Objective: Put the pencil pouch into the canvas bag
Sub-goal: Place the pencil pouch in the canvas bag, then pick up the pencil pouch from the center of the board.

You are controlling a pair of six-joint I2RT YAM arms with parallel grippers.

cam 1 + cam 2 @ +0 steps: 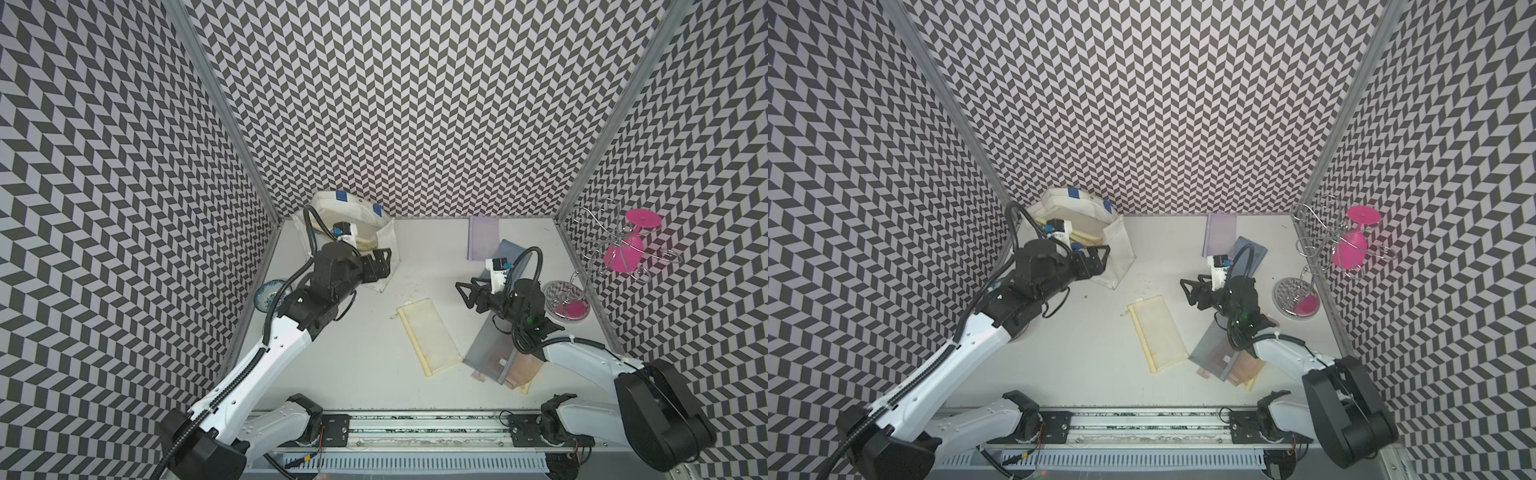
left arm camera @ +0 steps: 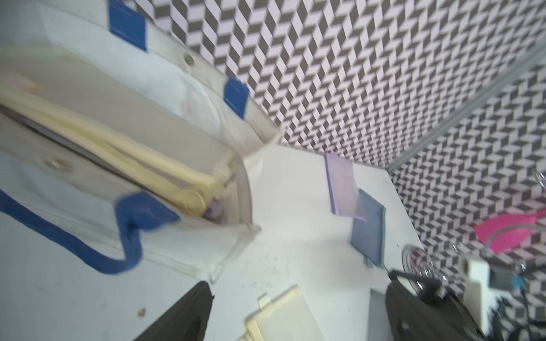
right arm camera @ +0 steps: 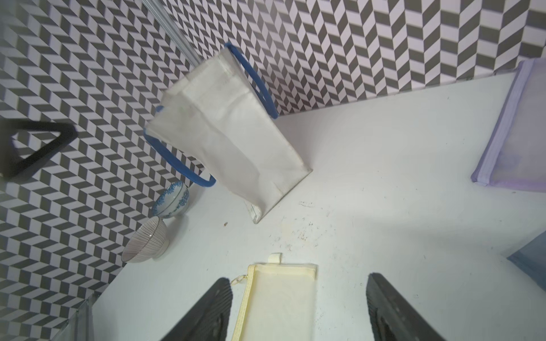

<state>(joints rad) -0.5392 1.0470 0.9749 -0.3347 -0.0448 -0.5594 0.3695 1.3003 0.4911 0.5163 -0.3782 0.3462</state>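
Note:
I can see the yellow mesh pouch's zipper edge is clear of the grey pouch, so I keep my left gripper moving toward that edge's middle until its fingers straddle it.
The white canvas bag with blue handles stands open at the back left. Inside it lies a yellow pencil pouch. My left gripper hangs open over the bag's near right side, with nothing between its fingers. A second yellow mesh pouch lies flat mid-table. My right gripper hovers open just right of this pouch's far end, pointing at it and empty.
A purple pouch and a blue-grey pouch lie at the back right. Grey and orange pouches lie under the right arm. Two bowls stand left; a wire rack with a pink glass stands right.

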